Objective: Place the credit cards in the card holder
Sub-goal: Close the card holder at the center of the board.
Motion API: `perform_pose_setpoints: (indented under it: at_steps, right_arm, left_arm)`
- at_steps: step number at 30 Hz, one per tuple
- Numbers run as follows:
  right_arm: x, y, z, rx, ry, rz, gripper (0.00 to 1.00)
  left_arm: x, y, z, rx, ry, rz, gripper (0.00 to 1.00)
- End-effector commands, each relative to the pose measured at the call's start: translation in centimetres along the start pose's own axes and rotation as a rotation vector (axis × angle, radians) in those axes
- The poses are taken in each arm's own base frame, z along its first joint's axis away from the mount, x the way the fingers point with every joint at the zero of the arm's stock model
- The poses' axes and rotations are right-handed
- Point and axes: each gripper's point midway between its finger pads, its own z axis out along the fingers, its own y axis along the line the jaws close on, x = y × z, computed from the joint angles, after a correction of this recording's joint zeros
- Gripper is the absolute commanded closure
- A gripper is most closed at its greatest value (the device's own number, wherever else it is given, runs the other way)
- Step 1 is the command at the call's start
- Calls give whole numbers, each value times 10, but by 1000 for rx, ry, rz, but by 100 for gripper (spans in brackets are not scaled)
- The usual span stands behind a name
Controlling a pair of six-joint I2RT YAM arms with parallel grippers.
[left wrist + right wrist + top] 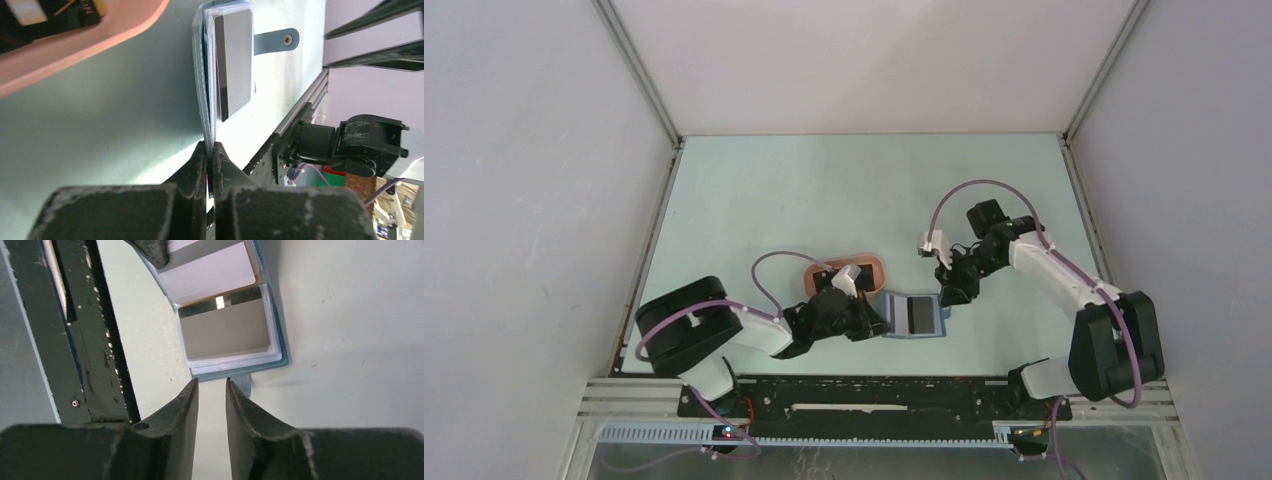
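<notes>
The card holder's strap lies loose while my left gripper holds the opposite edge [886,303], so my right gripper should steady the strap [243,384] before the cover folds over.
The blue card holder [914,335] lies open on the table, with a dark credit card [919,315] in its clear pocket. My left gripper [879,322] is shut on the card holder's left edge; in the left wrist view the jaws pinch the card holder's [204,75] edge, and the pocketed card [235,60] looks grey. My right gripper [210,385] stands open just short of the card holder's [280,340] right edge and strap, nothing between its fingers. More dark credit cards [50,15] lie in the pink tray [75,55].
The pink oval tray [874,268] sits just behind the left gripper, partly covered by that arm. The card holder's strap tab [275,40] sticks up off the table. The black base rail [874,395] runs along the near edge.
</notes>
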Motion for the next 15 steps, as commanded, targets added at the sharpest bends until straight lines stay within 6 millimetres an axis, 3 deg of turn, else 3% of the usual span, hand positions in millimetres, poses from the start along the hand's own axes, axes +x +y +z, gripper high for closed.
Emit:
perform_pose_setpoints:
  at_steps: [1,4,7,15]
  right_arm:
    - [-34,17,-20,-1,-154,-96,62]
    - [-52,27,-33,8,-257,-117,47]
    - [-58,32,-36,-28,-316,-2,29]
    - [-24,-11,-16,63,-153,350,31]
  left_arm:
    - [-8,13,-11,-140,-31,93,100]
    - [-11,20,-20,-231,-45,134,100]
    - [-15,28,-32,-338,-63,170,100]
    - [-18,20,-39,-403,-66,216,98]
